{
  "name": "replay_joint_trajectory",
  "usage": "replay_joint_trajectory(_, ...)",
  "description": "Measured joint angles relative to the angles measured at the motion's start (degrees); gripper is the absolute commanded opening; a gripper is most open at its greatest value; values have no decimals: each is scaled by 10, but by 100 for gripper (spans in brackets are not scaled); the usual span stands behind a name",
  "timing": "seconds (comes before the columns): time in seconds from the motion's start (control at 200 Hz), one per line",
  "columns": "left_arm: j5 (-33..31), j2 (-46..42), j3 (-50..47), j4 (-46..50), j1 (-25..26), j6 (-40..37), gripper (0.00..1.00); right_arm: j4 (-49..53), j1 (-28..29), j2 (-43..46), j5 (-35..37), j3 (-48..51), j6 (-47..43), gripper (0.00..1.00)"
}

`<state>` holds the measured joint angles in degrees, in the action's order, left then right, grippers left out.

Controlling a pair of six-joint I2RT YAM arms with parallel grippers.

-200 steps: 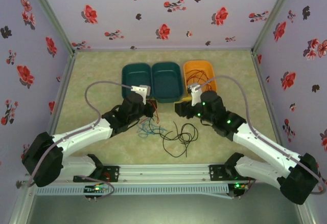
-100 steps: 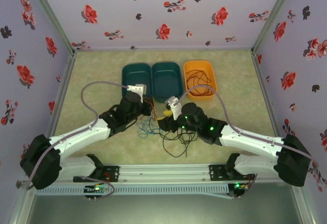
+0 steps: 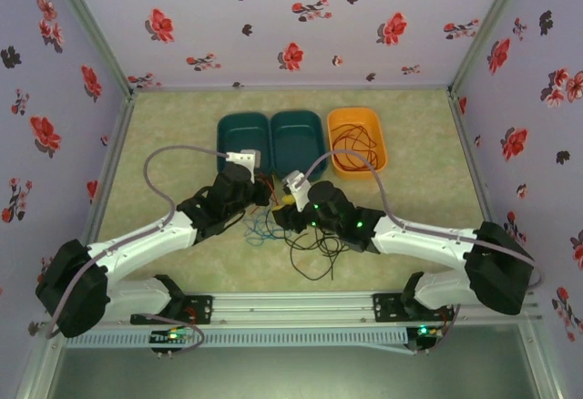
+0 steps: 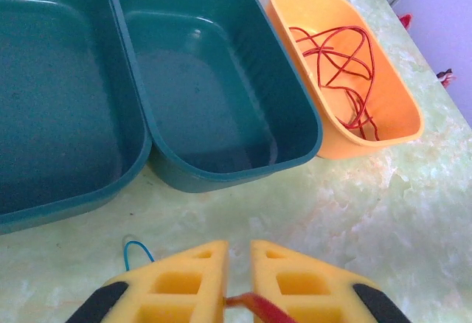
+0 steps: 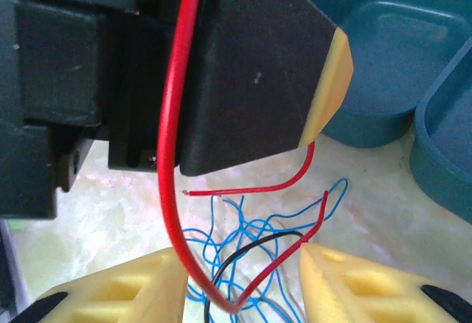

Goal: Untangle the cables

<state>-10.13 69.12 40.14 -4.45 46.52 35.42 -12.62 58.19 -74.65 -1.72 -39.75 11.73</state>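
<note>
The red cable is in my left gripper, far from the orange bin (image 3: 356, 142), so next my left gripper passes the hanging loop (image 5: 233, 308) to my right gripper to take there.
A loose red cable (image 5: 171, 190) hangs in a loop from my left gripper (image 4: 238, 253), whose yellow fingers are shut on it. In the right wrist view that left gripper (image 5: 243, 65) is the black block just above. My right gripper (image 5: 240, 264) is open, and the red loop drops between its fingers (image 5: 118, 290). Below lies a blue cable tangle (image 5: 254, 238) with a black cable (image 5: 254, 245) running through it. From above, the left gripper (image 3: 264, 194) and right gripper (image 3: 281, 215) sit close together over the blue tangle (image 3: 264, 230), with the black cable (image 3: 319, 244) spread to the right.
Two empty teal bins (image 3: 244, 124) (image 3: 298, 118) stand behind the grippers. An orange bin (image 3: 357, 115) to their right holds another red cable (image 3: 355, 148). Flowered walls close in the table on three sides.
My right arm has swung left from the orange bin to the left gripper, over the tangle. The left arm has barely moved and keeps hold of the red cable.
</note>
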Motion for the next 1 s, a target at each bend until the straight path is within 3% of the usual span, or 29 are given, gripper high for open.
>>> replay_joint_trajectory(0.185,0,-1,0,0,0,0,16,-10,1,-8,3,-3,-6,0)
replay_joint_trajectory(0.34,0,-1,0,-1,0,-2,22,-13,1,-2,12,-3,-7,0)
replay_joint_trajectory(0.455,3,-3,0,2,0,-18,32,-9,1,17,34,-4,-5,0)
replay_joint_trajectory(0.67,24,-48,-17,8,0,-58,85,34,-3,60,94,-30,14,0)
replay_joint_trajectory(0.745,33,-75,-29,6,0,-78,99,58,-11,69,108,-49,23,0)
replay_joint_trajectory(1.0,47,-155,-71,-27,0,-106,100,138,-68,82,121,-116,54,0)
